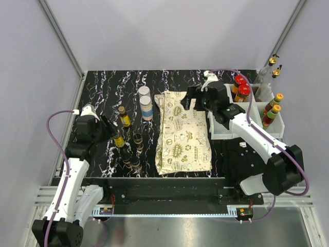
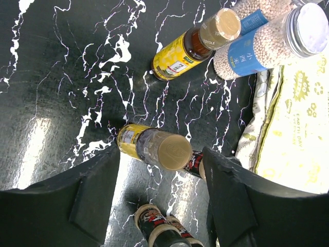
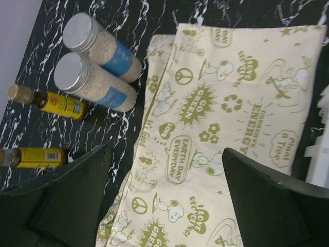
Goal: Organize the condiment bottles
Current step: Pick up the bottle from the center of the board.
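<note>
The white bins [image 1: 220, 130] have my right arm stretched across them, so my right gripper should move back before my left gripper brings the yellow-label bottle [image 1: 119, 140] there.
My left gripper [image 1: 112, 129] is open and hangs over the left group of condiment bottles. In the left wrist view its jaws [image 2: 160, 172] straddle an upright yellow-label bottle with a gold cap [image 2: 172, 150], with a gap on each side. A second yellow-label bottle [image 2: 180, 51] and two clear bead-filled jars [image 2: 267, 41] stand beyond. Small dark jars [image 2: 154, 221] stand nearer. My right gripper [image 1: 191, 98] is open over the cream patterned cloth [image 3: 231, 103], empty [image 3: 167, 195]. Red-capped bottles [image 1: 241, 86] and gold-capped bottles [image 1: 273, 105] stand in the white bins [image 1: 221, 135].
The cloth [image 1: 182, 131] lies flat mid-table between the bottle group and the bins. Two more bottles [image 1: 274, 67] stand at the far right corner. A dark cloth [image 1: 241, 154] lies in front of the bins. Grey walls close in the table.
</note>
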You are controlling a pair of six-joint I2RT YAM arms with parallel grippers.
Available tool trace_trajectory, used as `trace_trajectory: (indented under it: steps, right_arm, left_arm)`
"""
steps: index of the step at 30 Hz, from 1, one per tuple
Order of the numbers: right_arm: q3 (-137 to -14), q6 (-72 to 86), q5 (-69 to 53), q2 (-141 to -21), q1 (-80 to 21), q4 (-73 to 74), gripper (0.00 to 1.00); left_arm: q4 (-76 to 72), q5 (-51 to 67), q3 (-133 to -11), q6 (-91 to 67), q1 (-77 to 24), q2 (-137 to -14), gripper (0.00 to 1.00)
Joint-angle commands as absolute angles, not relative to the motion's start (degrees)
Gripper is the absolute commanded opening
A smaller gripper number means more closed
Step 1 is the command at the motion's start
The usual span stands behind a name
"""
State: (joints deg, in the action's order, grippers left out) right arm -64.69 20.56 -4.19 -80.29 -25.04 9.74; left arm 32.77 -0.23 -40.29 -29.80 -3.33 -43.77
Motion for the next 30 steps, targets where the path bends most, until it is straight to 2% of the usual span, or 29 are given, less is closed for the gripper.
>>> trace_trajectory:
  steps: [1,9,17,23,26,30]
  right_arm:
    - [-68.0,18.5,-4.7,-82.0,-29.1,8.7,1.0]
    - [-68.1,18.5,-3.7,-82.4,-31.8,8.6,1.0]
    - [-67.7,17.8,-4.0,-82.1,-32.6,8.6,1.0]
    - [-67.0,17.8,-3.7,-81.7,-32.7,8.5,1.0]
    - [-66.6,17.7,-3.5,-81.2,-32.7,8.5,1.0]
    - [-66.2,17.4,-3.3,-80.7,-32.7,8.5,1.0]
  left_arm:
    - [31.6,-2.2,-42.8,-28.7,-4.0,-43.3,0.67]
    - [31.8,-3.1,-43.6,-28.6,-5.4,-45.8,0.63]
    - [32.0,-4.7,-44.6,-28.9,-7.6,-47.9,0.51]
    - [32.9,-6.7,-45.8,-28.7,-8.9,-50.2,0.51]
    - [33.7,-7.6,-46.4,-28.4,-9.3,-51.5,0.56]
    - [34.7,-8.7,-47.0,-28.2,-9.9,-53.0,0.56]
